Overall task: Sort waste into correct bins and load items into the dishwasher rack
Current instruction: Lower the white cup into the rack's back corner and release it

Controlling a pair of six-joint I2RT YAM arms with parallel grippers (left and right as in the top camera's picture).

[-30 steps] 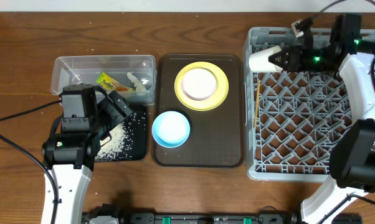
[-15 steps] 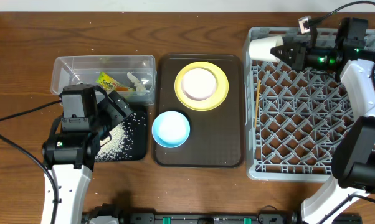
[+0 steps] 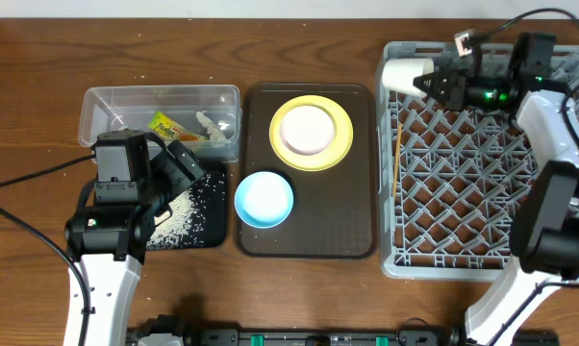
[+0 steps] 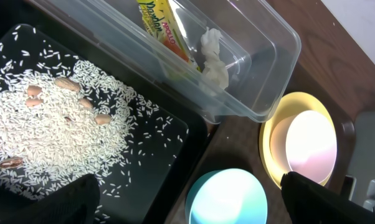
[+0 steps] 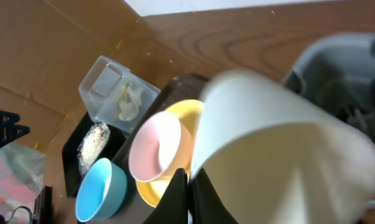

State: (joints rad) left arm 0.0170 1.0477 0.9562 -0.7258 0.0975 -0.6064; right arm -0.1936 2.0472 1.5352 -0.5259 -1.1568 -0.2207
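Note:
The small white cup's end [image 3: 390, 76] is lying over the edge of the dishwasher rack, so the robot's right gripper should pull the cup inward and place it among the rack's pegs [image 3: 435, 106].
My right gripper [image 3: 441, 84] is shut on the rim of the small white cup [image 3: 405, 74] and holds it on its side over the far left corner of the grey dishwasher rack [image 3: 482, 192]. In the right wrist view the cup [image 5: 281, 143] fills the lower right part of the frame, with my gripper [image 5: 189, 193] pinching its edge. A chopstick [image 3: 397, 163] lies in the rack. The pink bowl [image 3: 307, 128] sits on the yellow plate [image 3: 339, 144]; the light blue bowl [image 3: 264, 198] is beside them. My left gripper [image 4: 194, 208] is open and empty above the black tray [image 3: 213, 226], which holds rice [image 4: 56, 143].
The clear tub [image 3: 107, 101] holds the yellow-green wrapper [image 3: 166, 125] and the white tissue [image 3: 211, 123]. The plate and bowls rest on a dark brown serving tray [image 3: 352, 221] between the bins and the rack. A few brown bits lie among the rice.
My right gripper has carried the white cup toward the far edge of the rack's left corner. The left arm has not moved.

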